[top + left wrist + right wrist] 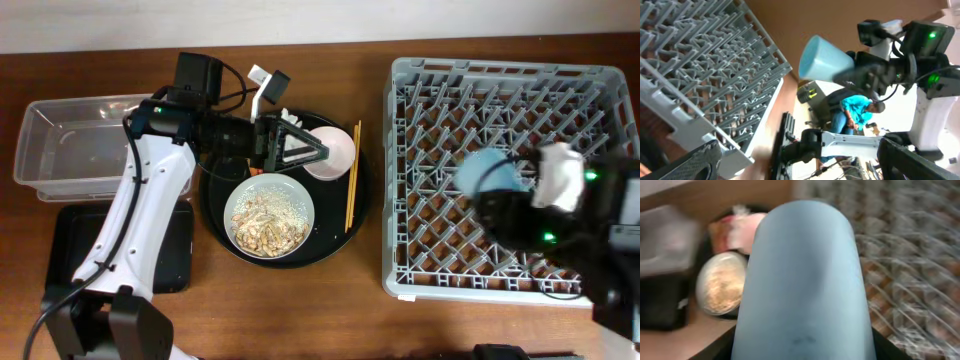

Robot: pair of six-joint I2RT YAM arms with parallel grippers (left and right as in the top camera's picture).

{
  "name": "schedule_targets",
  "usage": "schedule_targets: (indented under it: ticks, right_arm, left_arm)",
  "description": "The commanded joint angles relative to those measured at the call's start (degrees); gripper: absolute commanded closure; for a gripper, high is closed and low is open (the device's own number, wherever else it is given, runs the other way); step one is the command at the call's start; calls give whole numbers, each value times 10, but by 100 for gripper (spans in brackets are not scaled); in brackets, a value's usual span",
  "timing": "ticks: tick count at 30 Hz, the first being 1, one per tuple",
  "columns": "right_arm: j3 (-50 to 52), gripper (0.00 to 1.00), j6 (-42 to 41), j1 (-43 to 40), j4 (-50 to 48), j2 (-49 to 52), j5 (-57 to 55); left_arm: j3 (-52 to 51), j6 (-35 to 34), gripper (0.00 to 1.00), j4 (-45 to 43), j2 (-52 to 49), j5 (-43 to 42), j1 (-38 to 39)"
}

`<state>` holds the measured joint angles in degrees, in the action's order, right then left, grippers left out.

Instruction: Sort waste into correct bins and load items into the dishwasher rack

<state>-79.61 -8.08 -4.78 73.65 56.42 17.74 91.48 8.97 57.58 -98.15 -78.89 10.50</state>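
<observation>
The small pink bowl has my left gripper crowding it, so that gripper should move back over the flat black tray before my right gripper picks up the bowl.
My right gripper is shut on the small light-blue cup and holds it above the grey dishwasher rack. The cup fills the right wrist view and also shows in the left wrist view. My left gripper is open and empty, high above the round black tray, just left of the small pink bowl. The wider white bowl holds pale food scraps. The chopsticks lie at the tray's right side. A blurred reddish thing lies by the small bowl.
The round black tray sits mid-table. The clear plastic tub stands at far left, with the flat black tray in front of it under my left arm. The rack takes up the right half of the table.
</observation>
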Motion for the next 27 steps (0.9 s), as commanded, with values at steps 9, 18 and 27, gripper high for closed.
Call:
schedule_targets:
  ticks: [9, 18, 27]
  right_arm:
    - [-1, 34, -60, -207, 42, 373, -125]
    - [-36, 3, -16, 32, -49, 156, 7]
    - [-35, 34, -137, 286, -242, 319, -90]
  left_arm:
    - [5, 1, 1, 0, 4, 25, 2]
    - [5, -44, 1, 15, 4, 232, 0]
    - [93, -126, 25, 189, 97, 595, -87]
